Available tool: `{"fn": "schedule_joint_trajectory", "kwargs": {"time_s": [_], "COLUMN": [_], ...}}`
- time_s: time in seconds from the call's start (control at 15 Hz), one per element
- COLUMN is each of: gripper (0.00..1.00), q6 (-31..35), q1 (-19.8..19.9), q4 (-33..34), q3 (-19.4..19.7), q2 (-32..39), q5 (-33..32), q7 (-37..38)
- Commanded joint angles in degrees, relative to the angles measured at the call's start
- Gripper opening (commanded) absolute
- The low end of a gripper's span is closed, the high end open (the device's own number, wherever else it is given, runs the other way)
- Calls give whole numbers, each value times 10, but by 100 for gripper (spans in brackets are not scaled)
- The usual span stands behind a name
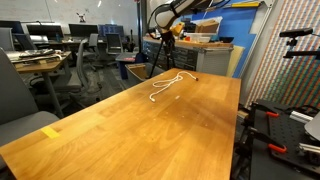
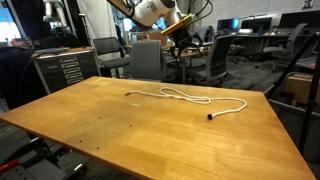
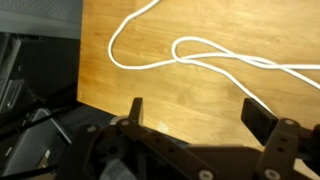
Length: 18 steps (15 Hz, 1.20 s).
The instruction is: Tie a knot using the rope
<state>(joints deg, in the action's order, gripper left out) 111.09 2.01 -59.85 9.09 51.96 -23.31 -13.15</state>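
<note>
My gripper is still high above the table (image 2: 180, 84), so next I lower it toward the white rope's plain end (image 2: 130, 93).
The white rope (image 2: 178, 97) lies loose on the wooden table (image 2: 120, 130), with a small loop near its middle and a dark tip at one end (image 2: 210, 116). It also shows in an exterior view (image 1: 168, 85) and in the wrist view (image 3: 200, 55), where the loop crosses itself. My gripper (image 2: 176, 26) hangs well above the table's far edge, clear of the rope. In the wrist view its two fingers (image 3: 195, 112) stand wide apart with nothing between them.
Office chairs (image 2: 146, 55) and desks stand beyond the far edge of the table. A yellow tape patch (image 1: 50, 131) sits near one table corner. Red-handled clamps and gear (image 1: 275, 120) stand beside the table. A black cabinet (image 2: 62, 68) stands off one side.
</note>
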Motion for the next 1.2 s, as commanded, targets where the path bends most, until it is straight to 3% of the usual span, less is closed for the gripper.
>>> {"fn": "schedule_joint_trajectory", "kwargs": {"time_s": [0.0, 0.13, 0.2, 0.4, 0.53, 0.8, 0.93, 1.13], "gripper": [100, 100, 100, 100, 100, 100, 100, 100], "q6": [41, -1, 12, -1, 74, 211, 295, 376], "q1": [12, 22, 3, 8, -6, 27, 68, 158], "q4": [-69, -68, -28, -41, -97, -220, -272, -342], "q3": [-54, -80, -51, -66, -56, -70, -81, -136], "q2": [-67, -87, -39, -66, -87, -139, -167, -214], "q5": [58, 109, 74, 97, 51, 26, 36, 118], "q7": [-15, -31, -7, -16, -31, -129, -192, -317]}}
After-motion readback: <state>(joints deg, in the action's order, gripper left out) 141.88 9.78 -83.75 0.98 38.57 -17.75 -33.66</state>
